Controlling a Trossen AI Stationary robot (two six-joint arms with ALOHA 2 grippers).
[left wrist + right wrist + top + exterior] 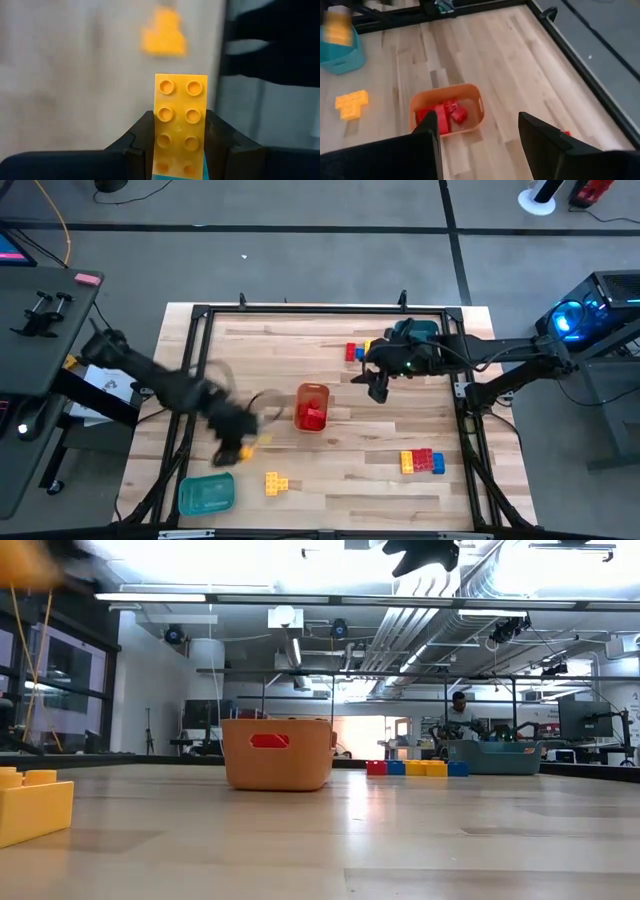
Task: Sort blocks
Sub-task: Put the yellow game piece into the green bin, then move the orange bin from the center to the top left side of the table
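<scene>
The yellow brick (247,452) hangs free and the teal tray (206,494) beside it is empty, so the robot's left gripper should now go over the tray and let go of the brick inside.
My left gripper (240,448) hangs blurred over the near left of the table, shut on a yellow eight-stud brick (180,105), just beyond the teal tray (205,495). A cluster of yellow blocks (276,483) lies beside that tray. The orange tray (312,407) at mid-table holds red blocks (445,116). My right gripper (378,385) hovers open, high over the table to the right of the orange tray, with nothing between its fingers (432,132). My left gripper pinches the yellow brick's two long sides (159,142) between its two fingers, at one end of the brick. The fingers lie along the brick, whose other end sticks out past the fingertips, studs facing the camera. The brick is lifted clear of the table.
Red, blue and yellow blocks (357,352) sit in a row at the far side of the table, and another yellow, red and blue group (422,462) lies near right. A black frame (300,310) borders the wooden table. One yellow block (30,805) lies close to the low camera.
</scene>
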